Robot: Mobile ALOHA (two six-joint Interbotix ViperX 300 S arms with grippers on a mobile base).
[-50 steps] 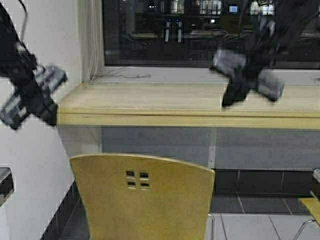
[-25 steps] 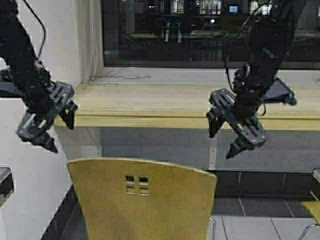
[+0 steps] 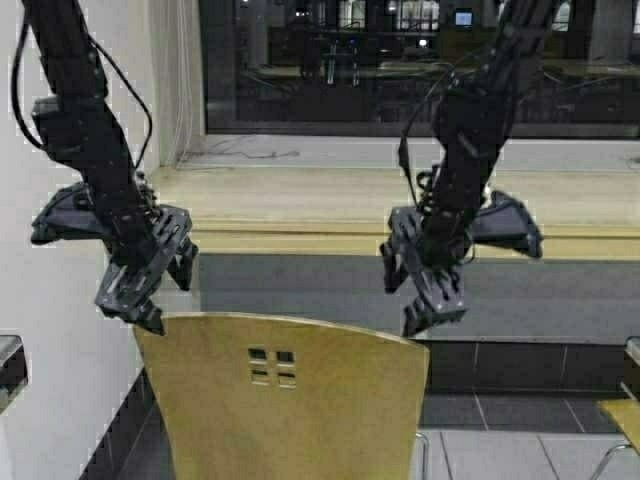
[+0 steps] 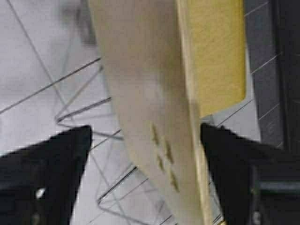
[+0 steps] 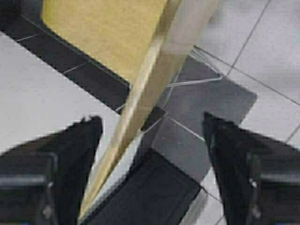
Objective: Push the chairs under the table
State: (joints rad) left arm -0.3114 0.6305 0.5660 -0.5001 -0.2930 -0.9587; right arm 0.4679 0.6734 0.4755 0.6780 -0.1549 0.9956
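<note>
The plywood chair [image 3: 290, 400] will slide in upright when I push it, until its back is near the table's front edge, because the space [image 3: 300, 285] under that edge looks open.
A yellow-tan plywood chair [image 3: 285, 400] with four small square cutouts stands in front of the long light-wood table [image 3: 330, 240], its back towards me. My left gripper [image 3: 150, 290] is open just above the left top corner of the chair back. My right gripper [image 3: 420, 290] is open just above the right top corner. In the left wrist view the chair back [image 4: 150, 108] runs between the open fingers [image 4: 51, 164]. In the right wrist view the back's top edge [image 5: 150, 93] lies between the open fingers [image 5: 239, 159].
A white wall [image 3: 60, 380] stands close on the left. A dark window [image 3: 400, 60] is behind the table. A second chair's seat corner [image 3: 625, 415] shows at the far right. The floor is grey tile [image 3: 500, 450].
Both arms have swung down from above the table and now hang just over the top corners of the chair back, fingers pointing down. The chair has not moved.
</note>
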